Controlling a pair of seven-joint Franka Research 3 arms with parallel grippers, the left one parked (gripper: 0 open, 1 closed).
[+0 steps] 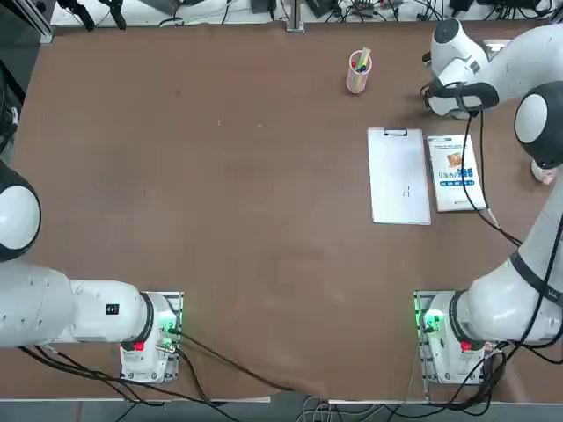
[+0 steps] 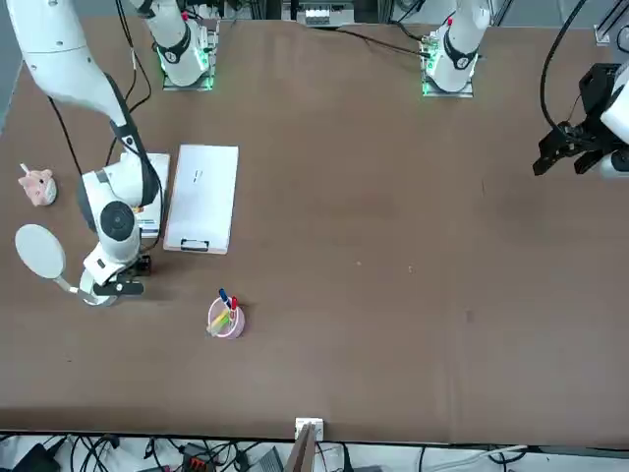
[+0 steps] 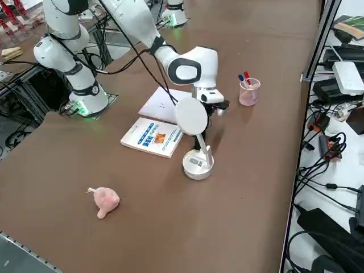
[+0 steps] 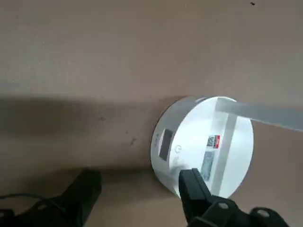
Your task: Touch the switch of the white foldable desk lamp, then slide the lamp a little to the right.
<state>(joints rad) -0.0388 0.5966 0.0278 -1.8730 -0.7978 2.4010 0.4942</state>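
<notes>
The round disc base is joined at its rim to the lamp's thin arm, so the base will come along when the robot slides the lamp by the arm.
The white foldable desk lamp stands near the table's right edge, with a round disc base, a thin arm and a flat round-looking head. A small power mark, the switch, sits on the base's top near its rim. My right gripper is open right by the base. One finger overlaps the base's rim close to the switch, and the other finger is over bare table. Whether that finger touches the base I cannot tell.
A blue-and-white book and a white clipboard lie side by side just behind the lamp. A pink pen cup stands further toward the middle. A small pink toy lies near the right edge.
</notes>
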